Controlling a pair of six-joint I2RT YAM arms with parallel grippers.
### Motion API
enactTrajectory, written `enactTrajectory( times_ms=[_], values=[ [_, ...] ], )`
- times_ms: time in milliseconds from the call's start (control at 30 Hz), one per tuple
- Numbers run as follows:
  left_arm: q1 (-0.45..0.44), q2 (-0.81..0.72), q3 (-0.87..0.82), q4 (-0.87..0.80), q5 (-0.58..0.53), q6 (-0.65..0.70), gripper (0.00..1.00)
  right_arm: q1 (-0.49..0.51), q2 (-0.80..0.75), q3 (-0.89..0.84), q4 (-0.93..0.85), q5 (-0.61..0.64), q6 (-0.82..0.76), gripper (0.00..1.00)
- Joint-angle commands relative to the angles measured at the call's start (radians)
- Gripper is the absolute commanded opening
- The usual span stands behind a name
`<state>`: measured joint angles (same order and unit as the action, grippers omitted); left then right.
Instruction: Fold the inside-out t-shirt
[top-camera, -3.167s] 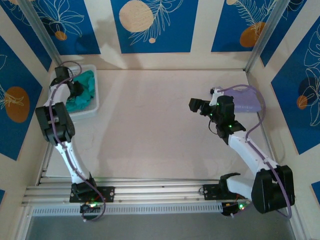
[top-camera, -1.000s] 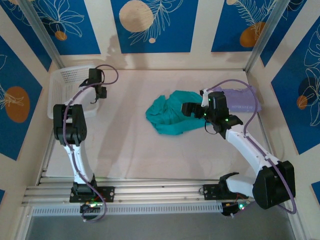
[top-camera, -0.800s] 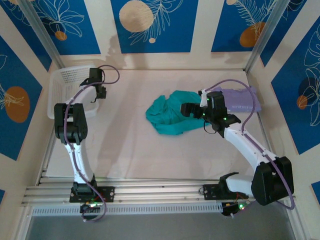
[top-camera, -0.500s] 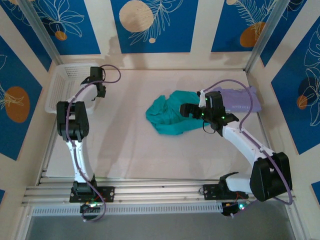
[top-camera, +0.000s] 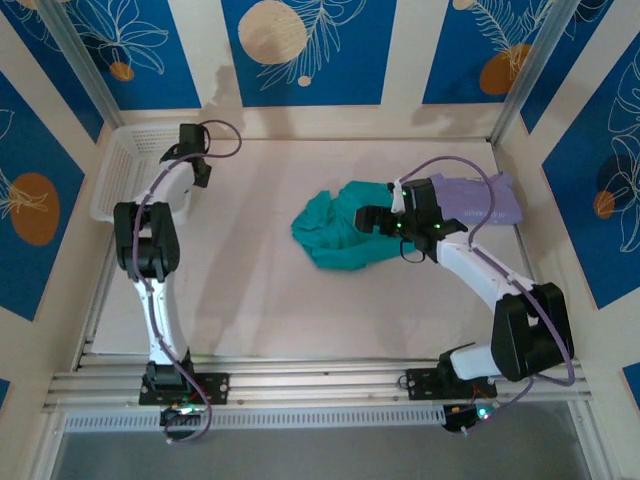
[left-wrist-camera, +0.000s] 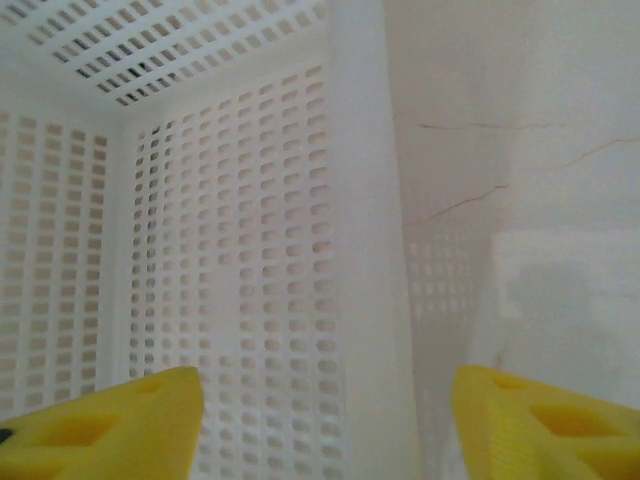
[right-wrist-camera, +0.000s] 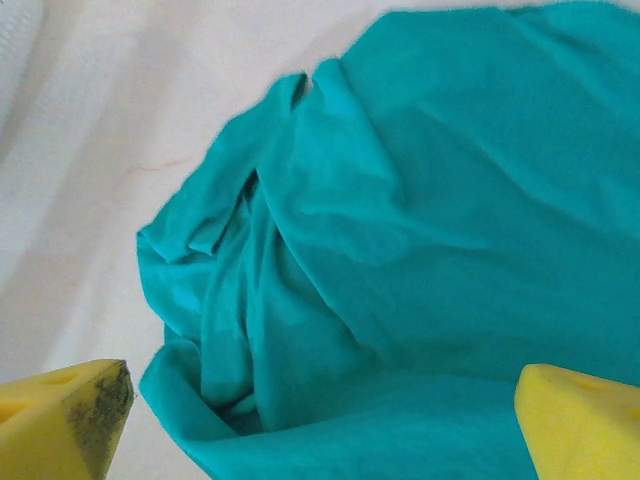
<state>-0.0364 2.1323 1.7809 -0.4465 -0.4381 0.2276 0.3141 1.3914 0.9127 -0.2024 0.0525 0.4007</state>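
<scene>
The inside-out t-shirt (top-camera: 345, 228) will stretch out long and hang low in the middle when the robot lifts it between its grippers, because loose folds (right-wrist-camera: 245, 270) bunch at the t-shirt's end.
The inside-out t-shirt (top-camera: 338, 232) lies crumpled in a teal heap at the middle of the table; its folds fill much of the right wrist view (right-wrist-camera: 400, 240). My right gripper (top-camera: 368, 218) hovers at the heap's right edge, open, its yellow fingertips (right-wrist-camera: 60, 415) wide apart over the cloth and nothing between them (right-wrist-camera: 320, 430). My left gripper (top-camera: 193, 168) is at the far left beside the white basket (top-camera: 112, 185). It is open too (left-wrist-camera: 325, 430), facing the basket's perforated wall (left-wrist-camera: 230, 280), with its pads (left-wrist-camera: 110, 425) well apart.
A folded pale lavender shirt (top-camera: 485, 200) lies at the right side of the table, just behind the right arm. The basket stands flat in the back left corner. Bare table (top-camera: 260, 300) stretches between the heap and the arm bases.
The left gripper has moved to the right and its jaws have opened wider; the basket has shifted toward the back left corner. The right gripper has crept a little further over the shirt.
</scene>
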Motion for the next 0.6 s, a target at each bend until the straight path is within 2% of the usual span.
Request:
enactTrajectory(
  times_ms=[0,100,167,233,333,400,567],
  values=[
    [-0.05,-0.201,-0.062,0.03,0.08,-0.083,0.73,-0.022,0.021,-0.009,-0.065,0.027,0.046,0.94],
    [-0.134,-0.346,-0.214,0.112,0.19,-0.153,0.75,-0.123,0.039,-0.05,-0.036,0.05,0.066,0.91],
    [-0.213,-0.424,-0.344,0.205,0.257,-0.198,0.76,-0.204,0.071,-0.042,-0.037,0.044,0.081,0.88],
    [-0.305,-0.461,-0.447,0.303,0.362,-0.227,0.77,-0.252,0.112,-0.013,-0.055,0.094,0.07,0.86],
    [-0.406,-0.424,-0.491,0.338,0.456,-0.255,0.77,-0.283,0.204,0.069,-0.122,0.16,0.035,0.86],
    [-0.446,-0.377,-0.487,0.33,0.472,-0.273,0.76,-0.299,0.268,0.133,-0.182,0.15,0.019,0.84],
    [-0.499,-0.241,-0.438,0.258,0.519,-0.289,0.72,-0.297,0.372,0.233,-0.294,0.196,-0.035,0.82]
  ],
)
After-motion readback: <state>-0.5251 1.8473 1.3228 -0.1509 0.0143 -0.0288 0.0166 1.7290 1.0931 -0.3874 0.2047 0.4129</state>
